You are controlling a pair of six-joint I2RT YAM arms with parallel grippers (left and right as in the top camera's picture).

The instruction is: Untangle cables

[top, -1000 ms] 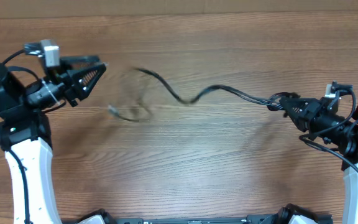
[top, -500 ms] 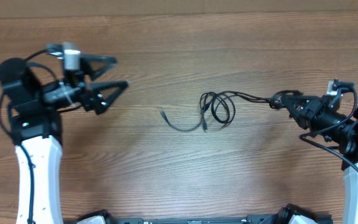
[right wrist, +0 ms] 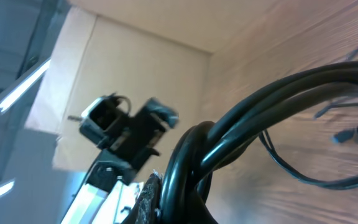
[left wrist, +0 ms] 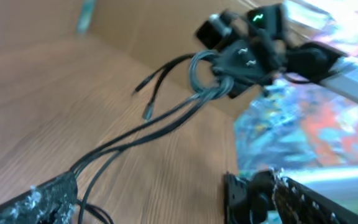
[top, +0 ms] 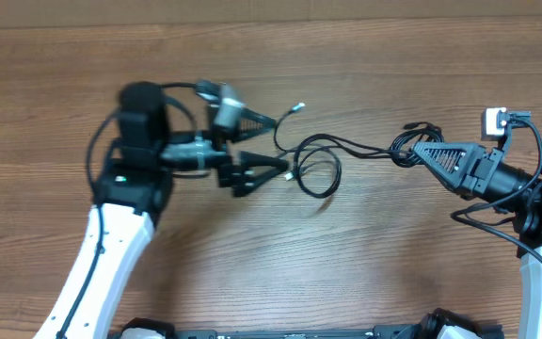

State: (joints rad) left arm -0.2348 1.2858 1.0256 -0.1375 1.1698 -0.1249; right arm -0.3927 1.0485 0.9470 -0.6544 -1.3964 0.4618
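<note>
I expect the cables (left wrist: 157,129) to stay bunched in a coil when I carry them, since they curl around each other in loops (left wrist: 205,74) by my right gripper.
The cables (top: 320,166) are thin black cords lying in loose loops mid-table, with one silver plug tip (top: 299,107) pointing up. My left gripper (top: 278,141) is open at the loops' left end, and strands pass between its fingers. In the left wrist view the cables (left wrist: 135,134) run from beside one finger of my left gripper (left wrist: 148,208) up to the right gripper. My right gripper (top: 412,149) is shut on the cables' right end. The right wrist view shows the held cables (right wrist: 260,99) bunched in my right gripper (right wrist: 179,199).
The wooden table (top: 271,264) spreads around the cables. A cardboard wall (top: 271,9) stands along the far edge. The thick black wires of the right arm (top: 525,141) hang by its wrist. The left arm (right wrist: 126,127) shows in the right wrist view.
My left arm has swung right, up to the cable loops, still open. The plug ends have shifted and one plug tip now points up. My right gripper keeps its hold.
</note>
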